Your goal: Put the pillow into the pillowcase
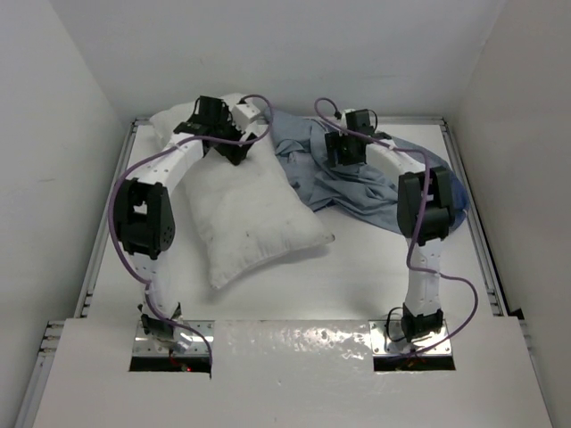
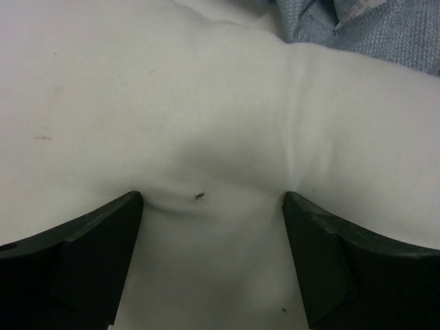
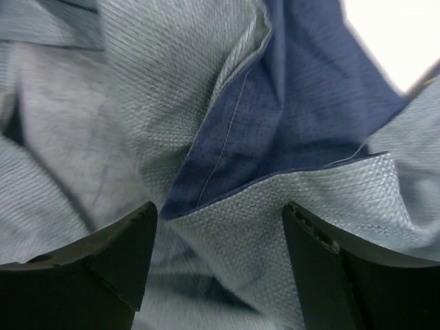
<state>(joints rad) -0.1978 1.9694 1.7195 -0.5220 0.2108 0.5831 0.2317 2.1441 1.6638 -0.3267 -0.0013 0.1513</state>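
Observation:
The pillow's long side point(image 1: 290, 183) is slanted toward the pillowcase, so next my left gripper grips the pillow point(image 2: 214, 213) and turns its end to face the pillowcase.
The white pillow point(image 1: 245, 209) lies slanted on the table's left half, its far end under my left arm. My left gripper point(image 1: 234, 147) is open, jaws pressed down onto the pillow's white fabric point(image 2: 213, 124), which bulges between them. The crumpled blue pillowcase point(image 1: 357, 183) lies right of the pillow, its grey-blue inside mostly showing, touching the pillow's far right edge. My right gripper point(image 1: 343, 160) is open just above it, jaws astride a fold where dark navy cloth point(image 3: 295, 117) meets the paler weave point(image 3: 275, 227). Nothing is gripped.
White walls close in the table point(image 1: 357, 276) at the back and both sides. A raised metal rail point(image 1: 98, 259) runs along the left edge and another along the right. A corner of pillowcase shows at the left wrist view's top right point(image 2: 385, 27).

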